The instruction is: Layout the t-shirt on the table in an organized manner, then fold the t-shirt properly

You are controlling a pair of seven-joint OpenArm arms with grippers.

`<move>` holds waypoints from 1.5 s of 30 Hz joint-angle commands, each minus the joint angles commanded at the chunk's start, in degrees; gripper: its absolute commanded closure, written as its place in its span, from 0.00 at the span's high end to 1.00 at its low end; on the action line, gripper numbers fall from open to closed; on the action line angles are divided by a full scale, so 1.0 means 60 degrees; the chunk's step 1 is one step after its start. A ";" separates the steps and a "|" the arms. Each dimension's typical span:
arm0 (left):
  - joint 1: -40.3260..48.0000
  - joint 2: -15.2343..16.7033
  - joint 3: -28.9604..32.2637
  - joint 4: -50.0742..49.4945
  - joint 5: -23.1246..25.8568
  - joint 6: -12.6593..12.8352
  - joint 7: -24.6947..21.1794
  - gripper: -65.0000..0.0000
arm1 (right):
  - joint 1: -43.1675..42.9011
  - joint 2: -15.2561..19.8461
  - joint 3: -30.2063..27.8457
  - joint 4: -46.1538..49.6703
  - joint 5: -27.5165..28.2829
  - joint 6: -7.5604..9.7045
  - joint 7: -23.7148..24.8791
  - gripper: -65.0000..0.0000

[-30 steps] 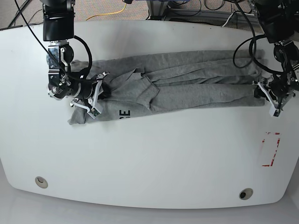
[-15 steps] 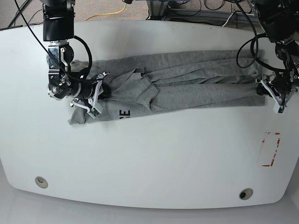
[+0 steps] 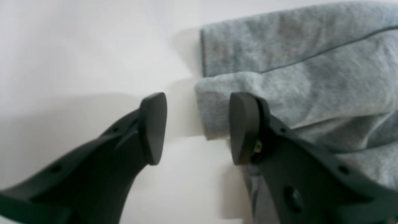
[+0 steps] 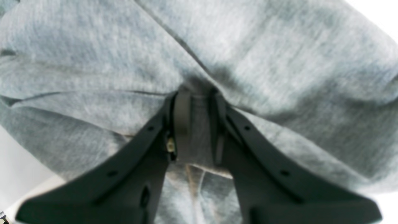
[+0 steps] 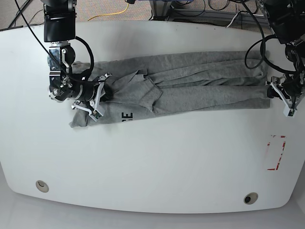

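Next, I close my left gripper on the end edge (image 3: 201, 113) of the t-shirt's top layer (image 3: 219, 106), because its open fingers are already down at that edge.
The grey t-shirt (image 5: 190, 83) lies stretched in a long rumpled band across the table (image 5: 167, 157), with black lettering (image 5: 127, 116) showing near its left end. My right gripper (image 4: 197, 124) is shut on a bunched fold of the t-shirt (image 4: 264, 62); in the base view it (image 5: 105, 93) sits at the shirt's left end. My left gripper (image 3: 198, 129) is open, and the shirt's end edge (image 3: 214, 109) lies loose between its tips. In the base view it (image 5: 274, 94) sits at the shirt's right end.
A red tape rectangle (image 5: 276, 152) marks the table's right side. Two round holes (image 5: 42, 185) (image 5: 250, 198) lie near the front edge. Cables and carpet lie beyond the table's far edge.
My left gripper has opened, let go of the shirt's right end and drawn a little to the right. The right arm and the shirt's left end have not moved.
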 joint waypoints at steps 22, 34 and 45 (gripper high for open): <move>0.0176 0.0029 0.0410 0.0000 -0.0044 0.0000 0.0000 0.46 | 0.0000 0.0000 0.0000 0.0000 0.0015 0.0000 0.0000 0.15; 0.0176 0.0029 0.0410 0.0000 -0.0015 0.0000 0.0000 0.09 | -0.0015 0.0000 0.0000 0.0000 0.0015 0.0000 0.0000 0.15; 0.0440 0.0029 0.0410 0.0777 -0.0059 0.0000 0.0059 0.03 | -0.0015 0.0000 0.0000 0.0000 0.0015 0.0000 0.0000 0.15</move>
